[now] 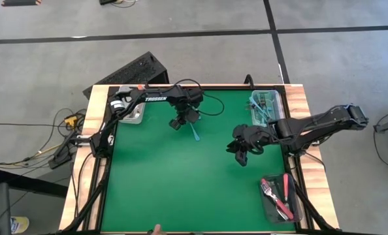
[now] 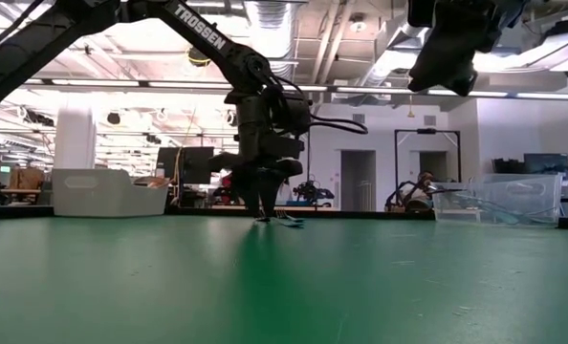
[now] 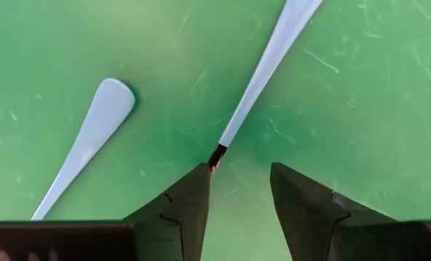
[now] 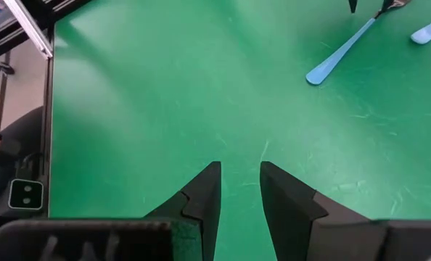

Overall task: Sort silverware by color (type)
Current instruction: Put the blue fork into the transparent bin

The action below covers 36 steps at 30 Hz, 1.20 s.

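Note:
Next, I move my left gripper over so that it straddles the fork's neck (image 3: 217, 155) before it closes, because the fork handle's narrow end (image 3: 228, 135) slants past one finger, outside the gap.
Two light-blue-handled forks lie flat on the green mat. In the left wrist view one handle (image 3: 92, 138) lies off to the side. The other fork (image 3: 263, 72) runs away from my open left gripper (image 3: 239, 177) and narrows to a point right at one fingertip. The high view shows one fork (image 1: 195, 132) beside my left gripper (image 1: 179, 122), which points down at the mat in the far middle. My right gripper (image 1: 240, 151) hovers high over the mat's right half with nothing between its fingers (image 4: 240, 177), which stand a little apart. It sees both forks (image 4: 342, 51) farther off. My left gripper comes from above, pointing down, fingertips low at the mat (image 2: 262, 218). The narrow end of one fork's blue handle (image 3: 219, 145) meets the tip of one finger (image 3: 201, 181) and lies outside the gap. Whether they touch, I cannot tell.
A clear bin (image 1: 267, 108) at the far right corner holds teal-handled forks. A dark bin (image 1: 280, 199) at the near right corner holds red-handled ones. A pale bin (image 1: 132, 112) sits at the far left. A person's hand (image 1: 156, 228) shows at the near edge. Bare mat between.

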Each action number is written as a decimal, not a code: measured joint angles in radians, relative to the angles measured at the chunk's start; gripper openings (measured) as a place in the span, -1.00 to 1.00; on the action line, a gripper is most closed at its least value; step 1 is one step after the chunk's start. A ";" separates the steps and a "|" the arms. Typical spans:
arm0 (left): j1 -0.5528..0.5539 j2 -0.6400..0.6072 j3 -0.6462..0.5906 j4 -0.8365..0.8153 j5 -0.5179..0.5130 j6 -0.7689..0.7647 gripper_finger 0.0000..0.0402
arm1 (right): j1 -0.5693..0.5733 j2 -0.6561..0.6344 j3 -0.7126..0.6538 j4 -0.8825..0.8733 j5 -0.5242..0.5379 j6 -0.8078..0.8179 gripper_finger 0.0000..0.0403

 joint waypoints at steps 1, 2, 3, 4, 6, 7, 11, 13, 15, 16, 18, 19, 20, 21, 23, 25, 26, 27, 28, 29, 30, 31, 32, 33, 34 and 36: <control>-0.002 0.000 0.000 0.001 0.000 0.011 -0.29 | 0.007 0.000 0.000 -0.001 0.010 0.009 -0.39; -0.004 0.000 0.000 0.001 -0.001 0.021 -0.29 | 0.014 0.000 0.000 -0.002 0.020 0.016 -0.39; -0.004 0.000 0.001 -0.001 -0.002 0.026 -0.29 | 0.021 0.000 0.000 -0.003 0.026 0.021 -0.39; -0.005 0.000 0.007 -0.005 -0.004 0.027 -0.29 | 0.029 0.000 0.000 -0.005 0.036 0.030 -0.39; -0.005 0.000 0.015 -0.016 0.002 0.022 -0.29 | 0.042 0.000 0.000 -0.014 0.046 0.042 -0.39; -0.005 0.000 0.018 -0.017 0.014 0.023 -0.29 | 0.047 0.000 0.000 -0.014 0.052 0.048 -0.39; -0.005 0.000 0.031 -0.024 0.042 0.031 -0.29 | 0.064 0.000 0.000 -0.020 0.071 0.067 -0.39; -0.005 0.000 0.032 -0.019 0.043 0.031 -0.29 | 0.071 0.000 0.000 -0.021 0.075 0.076 -0.39; -0.005 0.000 0.032 -0.014 0.045 0.034 -0.29 | 0.072 0.000 0.000 -0.021 0.087 0.083 -0.39; -0.005 0.000 0.032 -0.005 0.047 0.035 -0.29 | 0.073 0.000 0.000 -0.022 0.089 0.088 -0.39; -0.005 0.000 0.032 0.026 0.052 0.035 -0.29 | 0.077 0.000 0.000 -0.021 0.091 0.093 -0.39; -0.005 0.005 0.033 0.044 0.052 0.036 -0.29 | 0.078 0.000 0.000 -0.021 0.092 0.094 -0.39; -0.005 0.012 0.035 0.058 0.054 0.037 -0.29 | 0.078 0.000 0.000 -0.021 0.092 0.100 -0.39; -0.004 0.016 0.035 0.061 0.061 0.042 -0.29 | 0.078 0.000 0.000 -0.021 0.092 0.110 -0.39; -0.004 0.031 0.034 0.047 0.043 0.069 -0.30 | 0.086 0.000 0.000 -0.022 0.092 0.127 -0.39; -0.006 0.033 0.034 0.047 0.034 0.076 -0.31 | 0.097 0.000 0.000 -0.025 0.093 0.138 -0.39; -0.007 0.032 0.035 0.050 0.027 0.075 -0.33 | 0.106 0.000 0.000 -0.025 0.093 0.143 -0.39; -0.009 0.032 0.035 0.052 0.019 0.076 -0.35 | 0.113 0.000 0.000 -0.023 0.094 0.146 -0.39; -0.011 0.032 0.035 0.049 0.011 0.080 -0.37 | 0.118 0.000 0.000 -0.025 0.101 0.149 -0.39; -0.012 0.032 0.035 0.047 0.005 0.082 -0.40 | 0.125 0.000 0.000 -0.025 0.112 0.154 -0.39; -0.014 0.032 0.035 0.046 -0.005 0.081 -0.43 | 0.132 0.000 0.000 -0.025 0.119 0.161 -0.39; -0.017 0.032 0.035 0.040 -0.016 0.081 -0.47 | 0.137 0.000 0.000 -0.026 0.123 0.164 -0.39; -0.019 0.032 0.035 0.036 -0.020 0.085 -0.51 | 0.140 0.000 0.000 -0.029 0.127 0.168 -0.39; -0.021 0.032 0.035 0.036 -0.024 0.086 -0.55 | 0.144 0.000 0.000 -0.030 0.128 0.169 -0.39; -0.025 0.032 0.035 0.036 -0.031 0.087 -0.59 | 0.145 0.000 0.000 -0.029 0.130 0.169 -0.39; -0.034 0.032 0.035 0.032 -0.049 0.103 -0.68 | 0.146 0.000 0.000 -0.029 0.130 0.171 -0.39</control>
